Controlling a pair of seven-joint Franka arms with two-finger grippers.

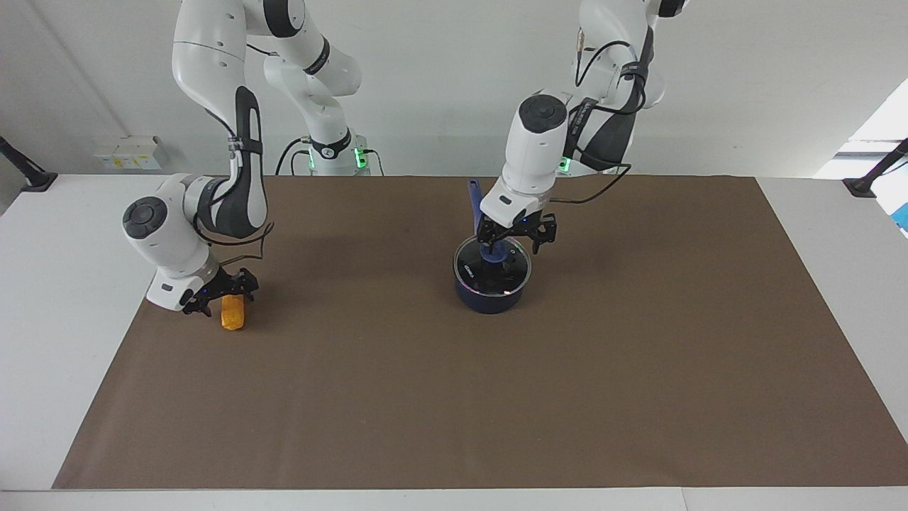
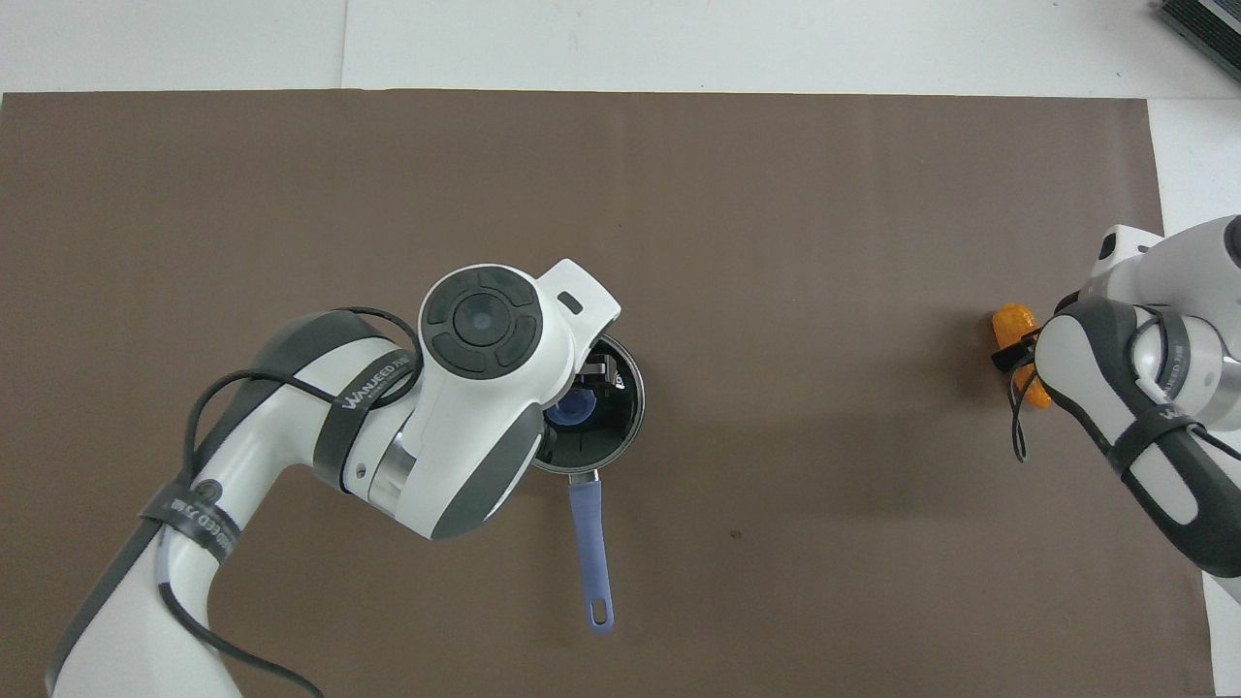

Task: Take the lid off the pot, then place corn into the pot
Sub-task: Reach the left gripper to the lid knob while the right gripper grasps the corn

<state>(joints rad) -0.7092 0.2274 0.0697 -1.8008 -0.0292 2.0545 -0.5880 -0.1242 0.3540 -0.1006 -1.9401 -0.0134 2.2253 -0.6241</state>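
My left gripper should lift the glass lid [image 1: 491, 274] by the blue knob [image 2: 572, 407] and move it aside before my right gripper brings the corn: the lid covers the pot.
The navy pot [image 1: 489, 301] stands mid-table with the glass lid [image 1: 474, 275] on it, its long blue handle [image 2: 589, 543] pointing toward the robots. My left gripper [image 1: 516, 241] is low over the lid, open, with its fingers on either side of the blue knob [image 2: 570, 412]. The yellow-orange corn [image 1: 233, 316] lies on the mat toward the right arm's end of the table. My right gripper [image 1: 223, 297] is down at the corn's middle, open, straddling it. In the overhead view the right gripper hides only the corn's middle [image 2: 1010, 320].
A brown mat [image 1: 454, 411] covers the table, with bare white table [image 1: 64, 319] at both ends. The left arm's wrist [image 2: 480, 325] covers much of the pot from above.
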